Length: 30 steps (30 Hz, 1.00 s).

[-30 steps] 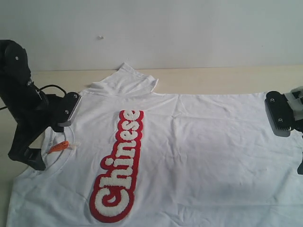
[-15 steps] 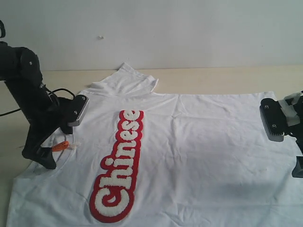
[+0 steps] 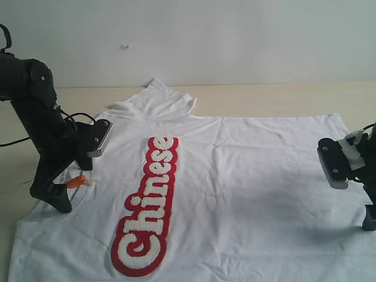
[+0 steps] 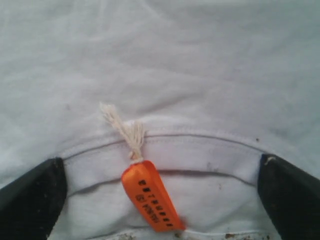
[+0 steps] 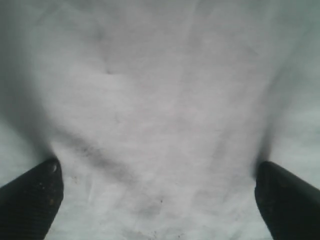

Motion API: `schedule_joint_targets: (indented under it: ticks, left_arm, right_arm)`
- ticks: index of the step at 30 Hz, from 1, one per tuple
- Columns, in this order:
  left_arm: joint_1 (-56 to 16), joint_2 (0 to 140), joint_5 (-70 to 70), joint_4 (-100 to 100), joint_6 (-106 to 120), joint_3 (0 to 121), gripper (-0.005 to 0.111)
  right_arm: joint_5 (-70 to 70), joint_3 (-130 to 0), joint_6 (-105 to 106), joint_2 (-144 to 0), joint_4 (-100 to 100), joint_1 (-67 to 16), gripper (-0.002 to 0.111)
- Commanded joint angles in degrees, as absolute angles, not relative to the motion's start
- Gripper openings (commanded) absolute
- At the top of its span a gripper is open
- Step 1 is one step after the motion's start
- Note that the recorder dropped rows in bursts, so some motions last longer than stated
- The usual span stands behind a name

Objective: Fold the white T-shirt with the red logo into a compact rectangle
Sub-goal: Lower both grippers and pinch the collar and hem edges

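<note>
The red logo (image 3: 151,197) runs across the line between my grippers, so I expect the white T-shirt (image 3: 252,176) to hang double and fold across the logo when I lift it.
The white T-shirt (image 3: 247,182) lies spread flat on the table, its collar to the left and its hem to the right. The red logo (image 3: 147,205) runs across its chest. My left gripper (image 3: 67,179) stands open and low over the collar (image 4: 200,150), one finger on each side of the orange neck tag (image 4: 150,200), with nothing held. At the hem end, my right gripper (image 3: 367,188) hangs open just above the plain white cloth (image 5: 160,125); its fingers (image 5: 30,200) grip nothing.
One sleeve (image 3: 161,97) lies bunched toward the back wall. The bare wooden table (image 3: 282,97) shows behind the shirt and at the far left. A black cable (image 3: 73,114) loops beside the left arm.
The left arm has swung right and down, bringing its gripper over the collar and tag. The right gripper has shifted left and lower over the hem. Both stay open.
</note>
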<state>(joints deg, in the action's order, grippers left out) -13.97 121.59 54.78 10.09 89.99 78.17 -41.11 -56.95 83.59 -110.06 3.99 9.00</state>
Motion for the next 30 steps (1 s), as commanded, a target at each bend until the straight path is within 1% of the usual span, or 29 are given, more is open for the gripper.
schedule_joint_targets:
  ticks: [1,2,4,10,14,18,20,21,23,27,28,29,30]
  left_arm:
    - [-13.73,122.60,56.66,9.10,89.52,77.88,0.103]
    - [-13.73,122.60,56.66,9.10,89.52,77.88,0.103]
    - [-13.73,122.60,56.66,9.10,89.52,77.88,0.103]
    - [-13.73,122.60,56.54,9.09,89.52,77.88,0.103]
    - [-13.73,122.60,56.34,9.09,89.52,77.88,0.103]
    - [-13.73,123.28,56.45,9.09,88.66,77.88,0.103]
    - [-13.73,124.11,56.58,8.88,87.76,77.88,0.099]
    - [-13.73,124.48,56.81,8.88,87.76,77.88,0.095]
    - [-13.73,125.48,56.81,8.88,87.76,77.88,0.078]
    - [-13.73,126.64,56.71,8.88,85.96,77.85,0.028]
    - [-13.73,126.77,56.60,8.88,85.96,77.85,0.013]
    - [-13.73,126.77,56.48,8.88,85.83,77.85,0.000]
    - [-13.73,126.77,56.21,8.88,85.81,77.85,0.001]
  right_arm:
    - [-38.82,-56.36,83.28,-112.63,4.09,9.34,0.100]
    - [-38.82,-56.36,83.28,-112.92,4.09,9.34,0.098]
    - [-38.82,-56.36,83.28,-113.69,4.09,9.34,0.088]
    - [-36.97,-56.36,83.28,-115.29,4.09,9.34,0.045]
    - [-35.54,-56.36,83.28,-115.44,2.35,9.34,0.021]
    - [-35.14,-56.36,82.77,-115.44,2.01,9.34,0.002]
    - [-34.74,-56.36,81.94,-115.44,2.01,9.34,0.000]
    - [-34.76,-56.36,81.80,-115.44,2.01,9.34,0.000]
    - [-34.76,-56.36,81.80,-115.44,2.01,9.34,0.000]
    - [-34.76,-56.36,81.80,-115.44,2.01,9.34,0.000]
    - [-34.63,-56.36,81.80,-115.44,1.88,9.34,0.000]
    - [-34.63,-56.36,81.80,-115.44,1.88,9.34,0.000]
    - [-34.63,-56.36,81.80,-115.44,1.88,9.34,0.000]
